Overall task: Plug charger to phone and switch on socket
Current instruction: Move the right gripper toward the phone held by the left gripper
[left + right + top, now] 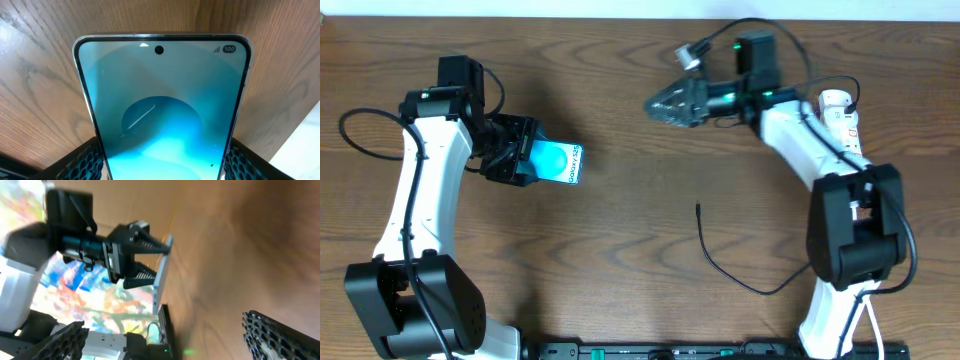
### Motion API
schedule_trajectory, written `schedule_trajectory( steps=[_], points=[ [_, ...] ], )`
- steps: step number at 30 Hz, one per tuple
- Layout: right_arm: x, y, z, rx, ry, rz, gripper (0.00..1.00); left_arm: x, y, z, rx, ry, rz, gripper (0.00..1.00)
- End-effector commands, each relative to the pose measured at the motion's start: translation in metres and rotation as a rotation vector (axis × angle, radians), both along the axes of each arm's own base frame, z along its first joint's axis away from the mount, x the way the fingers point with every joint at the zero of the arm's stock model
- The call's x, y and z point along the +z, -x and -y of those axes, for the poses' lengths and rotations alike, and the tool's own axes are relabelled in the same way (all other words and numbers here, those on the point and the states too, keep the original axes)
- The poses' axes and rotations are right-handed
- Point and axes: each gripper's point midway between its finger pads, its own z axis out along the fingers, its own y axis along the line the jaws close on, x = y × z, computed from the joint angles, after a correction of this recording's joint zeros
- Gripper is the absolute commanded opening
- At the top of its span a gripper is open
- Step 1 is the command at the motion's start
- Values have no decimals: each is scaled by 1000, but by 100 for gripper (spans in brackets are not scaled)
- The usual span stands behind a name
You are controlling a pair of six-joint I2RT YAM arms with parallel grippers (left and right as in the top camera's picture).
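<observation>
The phone's loose end [572, 164] sticks out edge-on from my left gripper, so my right gripper should go on moving toward the phone until its fingers straddle the screen and back [555, 160].
The phone [562, 162], its cyan screen facing up, is held well above the wood table at the left with my left gripper [532, 160] shut on its two long edges. In the left wrist view the phone [162, 100] fills the frame, and the black fingers [85, 161] press both sides. The charger [720, 268] is plugged into the socket, with its connector tip loose on the table at centre and the cable curving right under my right arm. My right gripper [670, 103] hangs open and empty at the upper middle. The socket [840, 115] lies at the far right, partly hidden by that arm.
My right wrist view looks sideways at the left arm and the phone [161, 275] edge-on, between my open right gripper [170, 340] fingers. A black rail [700, 352] runs along the table's front edge. The cable's far end is at the socket.
</observation>
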Motion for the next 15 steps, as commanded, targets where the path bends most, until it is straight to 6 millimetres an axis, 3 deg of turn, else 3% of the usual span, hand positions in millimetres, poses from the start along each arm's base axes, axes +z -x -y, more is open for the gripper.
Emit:
schedule_trajectory(
  steps=[1, 7, 15],
  points=[
    [3, 13, -34, 15, 38, -30, 98, 13, -5, -2, 68, 5, 16, 7],
    [-10, 24, -67, -2, 110, -19, 99, 13, -2, -2, 119, 16, -15, 7],
    [-13, 30, -79, -2, 133, -8, 96, 11, 11, 0, 293, 50, -144, 7]
  ],
)
